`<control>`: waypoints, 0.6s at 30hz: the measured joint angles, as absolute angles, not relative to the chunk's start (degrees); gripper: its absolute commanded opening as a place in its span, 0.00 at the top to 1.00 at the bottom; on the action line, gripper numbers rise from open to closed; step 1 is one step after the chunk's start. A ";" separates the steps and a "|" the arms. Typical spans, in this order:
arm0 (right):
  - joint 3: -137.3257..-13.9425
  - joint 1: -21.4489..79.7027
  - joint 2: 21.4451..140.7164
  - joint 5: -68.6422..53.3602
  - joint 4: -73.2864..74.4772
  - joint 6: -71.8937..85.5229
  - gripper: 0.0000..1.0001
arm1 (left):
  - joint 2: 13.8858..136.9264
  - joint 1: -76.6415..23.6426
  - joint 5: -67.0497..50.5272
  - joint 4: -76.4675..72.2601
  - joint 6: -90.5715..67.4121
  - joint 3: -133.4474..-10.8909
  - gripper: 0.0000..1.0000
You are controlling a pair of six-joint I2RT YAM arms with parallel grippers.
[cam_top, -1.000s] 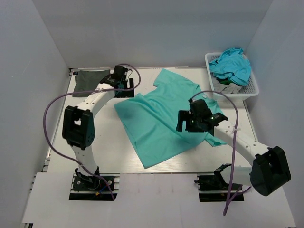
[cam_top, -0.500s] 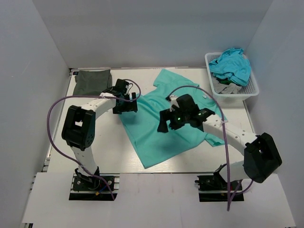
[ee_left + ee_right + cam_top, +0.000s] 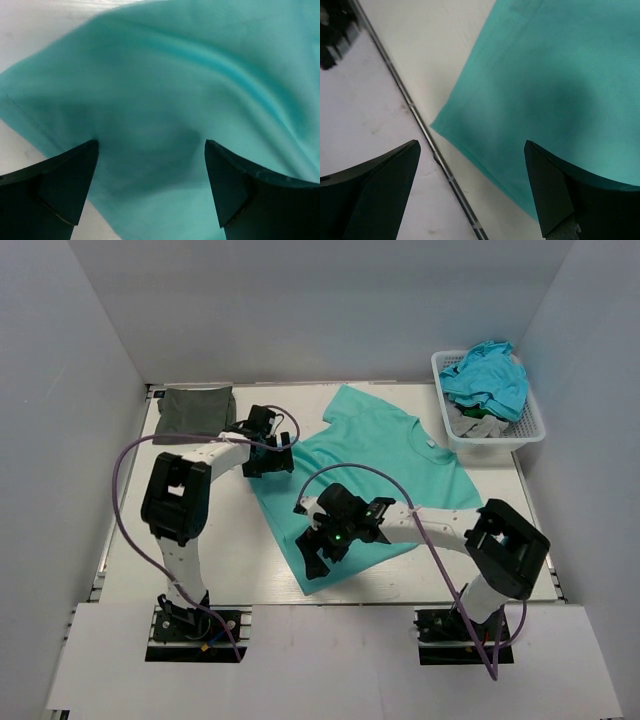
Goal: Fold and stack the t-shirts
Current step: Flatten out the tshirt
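My right gripper needs to go to the neck (image 3: 428,444) to straighten the teal-green t-shirt before folding, because the shirt lies at a slant with its near hem corner (image 3: 306,589) by the table's edge.
The teal-green t-shirt (image 3: 380,465) lies spread flat on the table, its neck with a small white label toward the back right. The dark olive-green shirt (image 3: 195,410) lies folded square at the back left corner. My left gripper (image 3: 270,462) is open and low over the teal shirt's left edge; in the left wrist view (image 3: 150,145) teal cloth (image 3: 175,75) fills the gap between the jaws. My right gripper (image 3: 318,545) is open over the shirt's near hem corner; in the right wrist view (image 3: 471,145) that corner (image 3: 545,85) lies between the jaws, untouched.
A white basket (image 3: 533,418) at the back right holds more crumpled shirts, a blue-teal one (image 3: 488,375) on top. A metal strip (image 3: 420,127) marks the table's near edge just under my right gripper. White walls close in the table on three sides.
My right gripper swung left and toward the near edge, across the teal shirt to its near hem corner. My left gripper moved from beside the olive shirt to the teal shirt's left edge.
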State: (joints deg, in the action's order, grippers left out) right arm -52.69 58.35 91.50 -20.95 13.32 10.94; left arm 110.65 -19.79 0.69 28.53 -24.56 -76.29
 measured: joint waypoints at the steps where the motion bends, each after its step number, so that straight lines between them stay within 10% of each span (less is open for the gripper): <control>1: -52.69 58.54 92.20 -20.64 13.52 10.41 0.10 | 112.44 -19.66 1.39 28.73 -24.45 -77.10 0.00; 18: -43.48 58.98 87.57 -19.59 10.02 8.91 0.10 | 123.31 -15.44 4.21 33.50 -23.31 -93.21 0.00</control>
